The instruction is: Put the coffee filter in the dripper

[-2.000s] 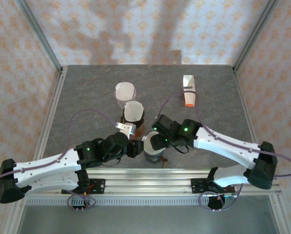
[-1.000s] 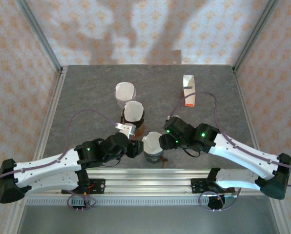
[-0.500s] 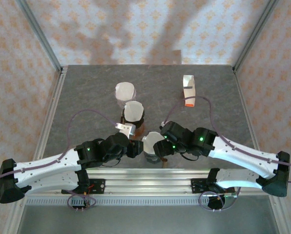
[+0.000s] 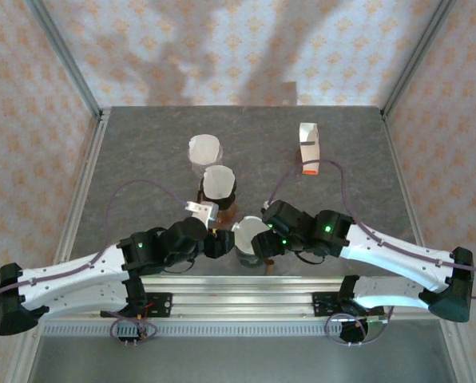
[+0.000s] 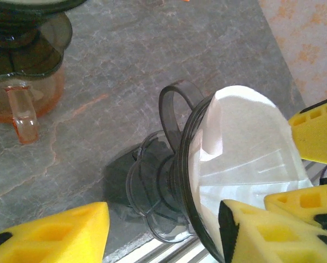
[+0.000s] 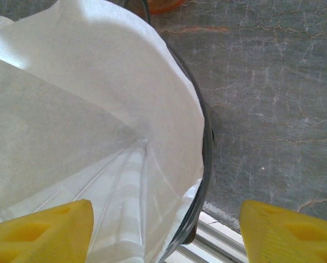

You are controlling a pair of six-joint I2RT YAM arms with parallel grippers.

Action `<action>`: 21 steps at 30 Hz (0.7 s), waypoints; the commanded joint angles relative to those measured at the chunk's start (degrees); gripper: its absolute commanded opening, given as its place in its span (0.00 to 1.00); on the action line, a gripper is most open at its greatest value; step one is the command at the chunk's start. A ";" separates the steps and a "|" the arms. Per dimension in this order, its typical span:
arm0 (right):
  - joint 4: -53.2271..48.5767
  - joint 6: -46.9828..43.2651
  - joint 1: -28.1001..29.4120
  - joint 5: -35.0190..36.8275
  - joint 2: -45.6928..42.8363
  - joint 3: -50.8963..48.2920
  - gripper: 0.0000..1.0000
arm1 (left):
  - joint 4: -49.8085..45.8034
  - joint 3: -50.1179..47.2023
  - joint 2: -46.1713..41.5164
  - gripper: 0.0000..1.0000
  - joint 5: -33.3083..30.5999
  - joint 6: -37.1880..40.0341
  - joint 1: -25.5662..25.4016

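Observation:
Next, I open my left gripper, move it toward the dripper's handle and press the filter's fold against the dripper's rim (image 5: 189, 136), because the filter's edge (image 5: 212, 143) curls inward near the dripper's handle.
A dark clear dripper (image 4: 254, 257) stands at the table's near edge with the white paper filter (image 4: 245, 232) sitting open inside its cone. In the left wrist view the dripper (image 5: 152, 186) shows its handle ring and base, and the filter (image 5: 251, 142) lines the cone. My left gripper (image 4: 220, 242) is open at the dripper's left; one yellow finger (image 5: 48, 235) is outside the base, the other (image 5: 262, 230) over the filter. My right gripper (image 4: 263, 242) is open at the right, straddling the rim (image 6: 204, 148), with one finger (image 6: 37, 233) over the filter (image 6: 97, 109).
A dark dripper (image 4: 218, 190) holding a filter stands on an orange-tinted jug just behind, also close in the left wrist view (image 5: 26, 71). A clear cup with a filter (image 4: 204, 149) sits farther back. A white box with an orange end (image 4: 307, 149) lies at the back right. The metal rail (image 4: 246, 283) runs along the near edge.
The right gripper drew back to the right, then returned left onto the dripper's rim. The left gripper crept slightly closer to the dripper. The filter stays in the cone.

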 commanded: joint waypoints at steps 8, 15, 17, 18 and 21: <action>-0.33 0.01 0.40 1.60 0.03 0.24 0.71 | 5.94 0.10 -0.91 0.82 4.88 6.59 4.51; -0.57 0.12 0.37 1.66 0.15 0.64 0.71 | 5.24 2.67 5.81 0.77 5.34 8.00 5.81; -0.73 0.12 0.33 1.62 0.04 0.64 0.71 | 5.94 2.10 6.03 0.72 5.49 7.78 6.57; -0.81 0.19 0.33 1.64 0.04 0.68 0.71 | 6.17 1.87 6.03 0.71 5.58 7.69 6.76; -0.83 0.19 0.35 1.80 0.04 0.69 0.71 | 6.79 1.51 6.25 0.68 5.85 7.52 7.19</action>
